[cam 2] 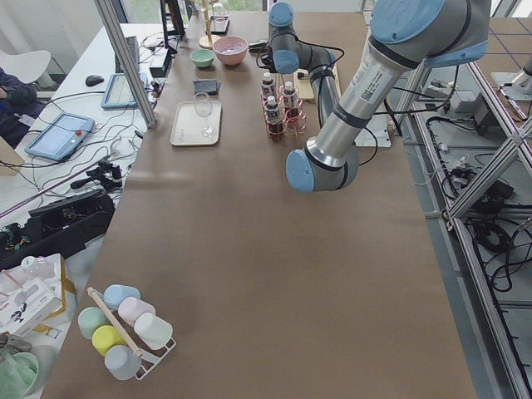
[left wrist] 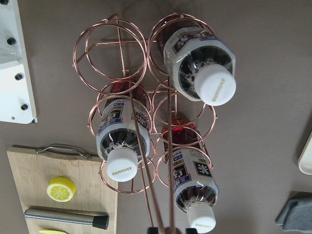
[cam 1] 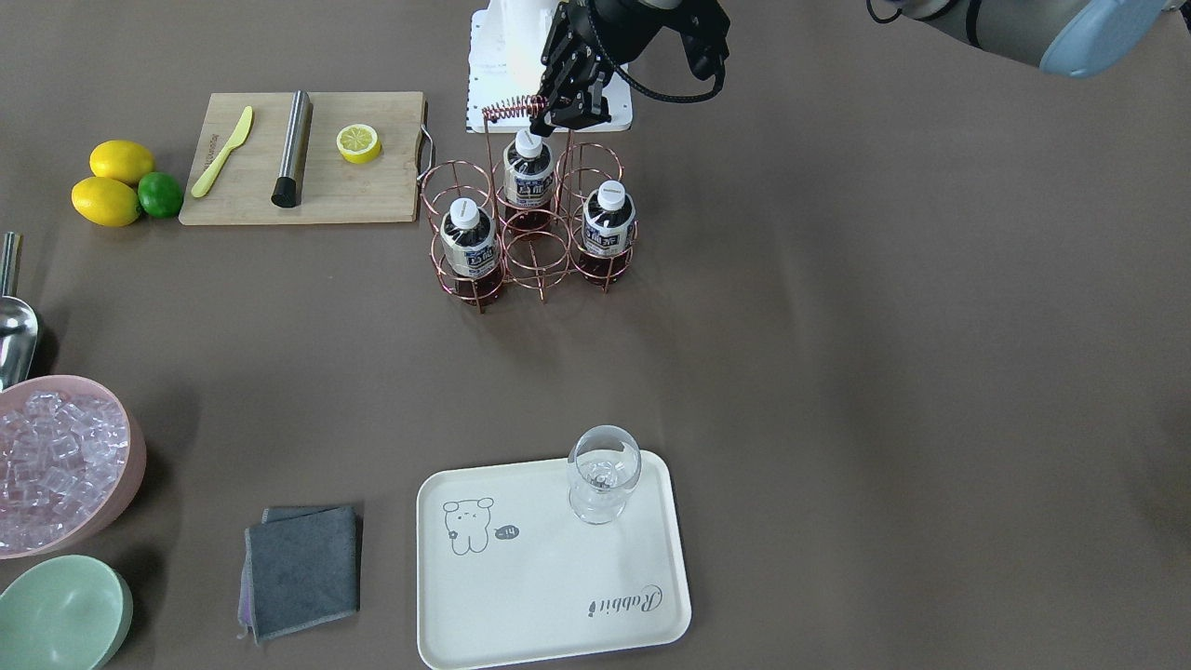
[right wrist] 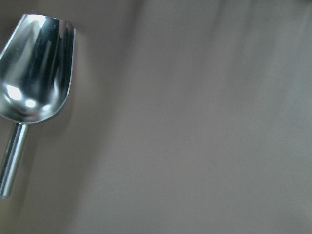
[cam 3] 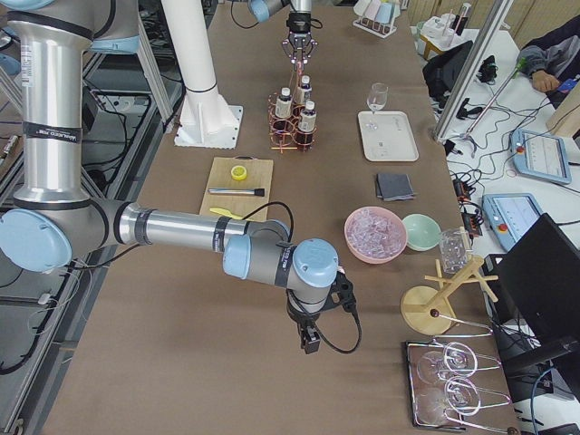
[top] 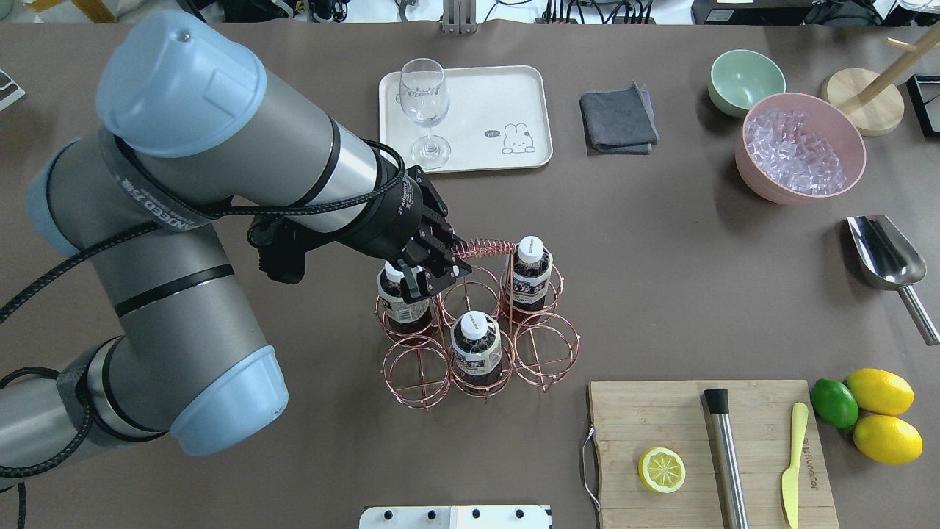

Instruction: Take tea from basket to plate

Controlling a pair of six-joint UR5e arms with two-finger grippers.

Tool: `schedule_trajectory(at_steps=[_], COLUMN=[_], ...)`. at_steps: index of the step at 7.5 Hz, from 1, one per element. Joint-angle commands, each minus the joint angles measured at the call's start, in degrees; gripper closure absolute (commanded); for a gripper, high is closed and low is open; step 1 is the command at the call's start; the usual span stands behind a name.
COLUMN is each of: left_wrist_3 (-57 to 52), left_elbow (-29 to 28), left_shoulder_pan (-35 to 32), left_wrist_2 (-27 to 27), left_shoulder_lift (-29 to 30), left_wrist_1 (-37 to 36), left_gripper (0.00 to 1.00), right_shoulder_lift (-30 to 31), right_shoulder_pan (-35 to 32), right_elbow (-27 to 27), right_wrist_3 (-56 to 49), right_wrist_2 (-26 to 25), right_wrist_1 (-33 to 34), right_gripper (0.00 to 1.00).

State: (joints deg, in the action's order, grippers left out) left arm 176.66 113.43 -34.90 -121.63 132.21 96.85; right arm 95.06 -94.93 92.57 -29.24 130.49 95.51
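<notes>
The tea bottles [cam 1: 608, 229] will come along in their rings when I carry the basket, because wires cross [left wrist: 120, 43] at the bottom of the basket's empty ring.
Three tea bottles stand in the basket [top: 547, 353]: one on my left [top: 400, 303], one nearest me [top: 476, 345], one farther off [top: 530, 275]. The left wrist view looks down on their white caps, such as this tea [left wrist: 204, 63]. My left gripper [top: 438, 275] hangs at the height of the basket's coiled handle [top: 485, 248], against the coil's end and above the left bottle. Its jaws stand slightly apart with the coil's end between them. The plate [top: 507, 95] lies beyond the basket. My right gripper [cam 3: 308, 340] shows only in the exterior right view; whether it is open or shut I cannot tell.
A wine glass [top: 426, 110] stands on the plate's left part. A grey cloth [top: 618, 119], a green bowl [top: 745, 81] and a pink bowl of ice [top: 800, 147] lie to its right. A metal scoop [top: 885, 257], a cutting board [top: 712, 455] and citrus fruit [top: 881, 411] sit on the right.
</notes>
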Motion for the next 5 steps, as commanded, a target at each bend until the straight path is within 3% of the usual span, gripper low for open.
schedule_trajectory(at_steps=[1,3,5], left_wrist_3=[-0.35,-0.35,-0.35], left_elbow=[-0.31,-0.93,-1.10], left_shoulder_pan=[-0.43,-2.44,-2.45], left_wrist_2=[-0.80,-3.95,-3.97], left_shoulder_lift=[-0.02,0.06,0.06], left_wrist_1=[0.00,0.00,0.09], left_gripper=[1.00,1.00,1.00], right_shoulder_lift=[-0.49,-2.32,-7.83], right_shoulder_pan=[5.33,12.90,17.74], right_elbow=[5.57,12.35,14.40], right_wrist_3=[7.04,22.66,24.58], right_wrist_2=[2.67,2.58,5.37], right_wrist_1=[0.03,0.03,0.55], right_gripper=[0.00,0.00,0.00])
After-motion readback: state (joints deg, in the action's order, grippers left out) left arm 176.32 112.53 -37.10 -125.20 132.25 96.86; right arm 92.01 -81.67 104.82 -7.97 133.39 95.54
